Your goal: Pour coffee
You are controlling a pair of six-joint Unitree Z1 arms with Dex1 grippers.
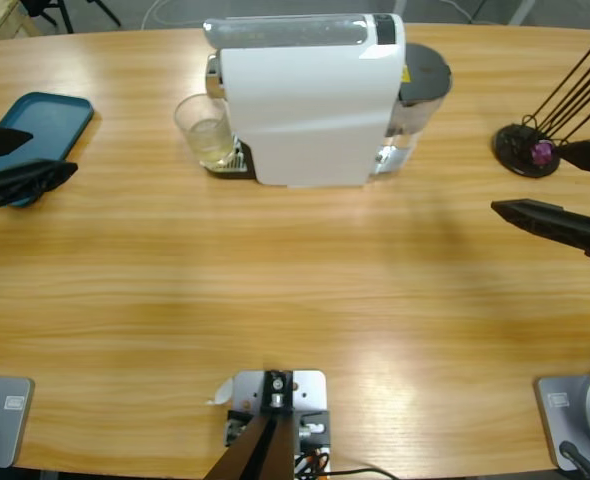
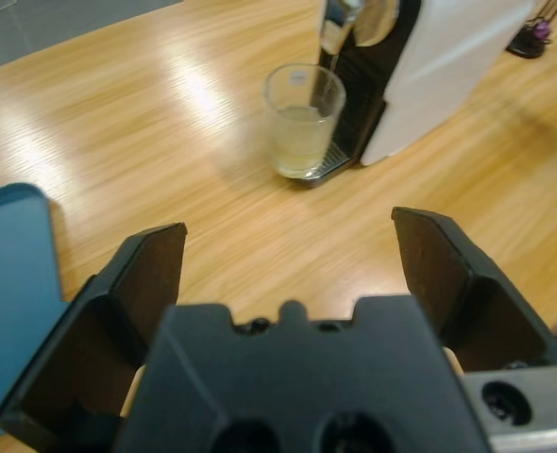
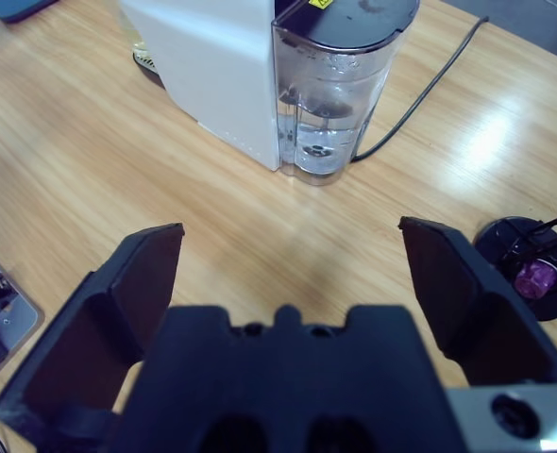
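I expect the tumbler [image 1: 205, 130] to hold in all the pale coffee [image 1: 211, 143] when I carry it to the blue tray, as the coffee sits well below the tumbler's rim.
A clear tumbler [image 1: 206, 130] [image 2: 303, 119] stands on the drip grate of the white coffee machine [image 1: 310, 98] [image 2: 439, 66], under its spout. Pale yellowish coffee [image 1: 212, 148] [image 2: 302, 142] fills its lower part. My left gripper [image 1: 10, 160] [image 2: 293, 260] hangs open at the table's left edge, well short of the tumbler, nothing between its jaws. My right gripper [image 1: 565, 185] [image 3: 293, 264] is open at the right edge, facing the machine's clear water tank [image 3: 333, 94], also holding nothing.
A blue tray [image 1: 37, 135] [image 2: 9, 283] lies at the far left beside the left gripper. A black capsule stand [image 1: 527, 148] [image 3: 529, 260] with a purple capsule [image 1: 542, 152] [image 3: 537, 277] sits at the right. A black cable [image 3: 430, 85] runs behind the machine.
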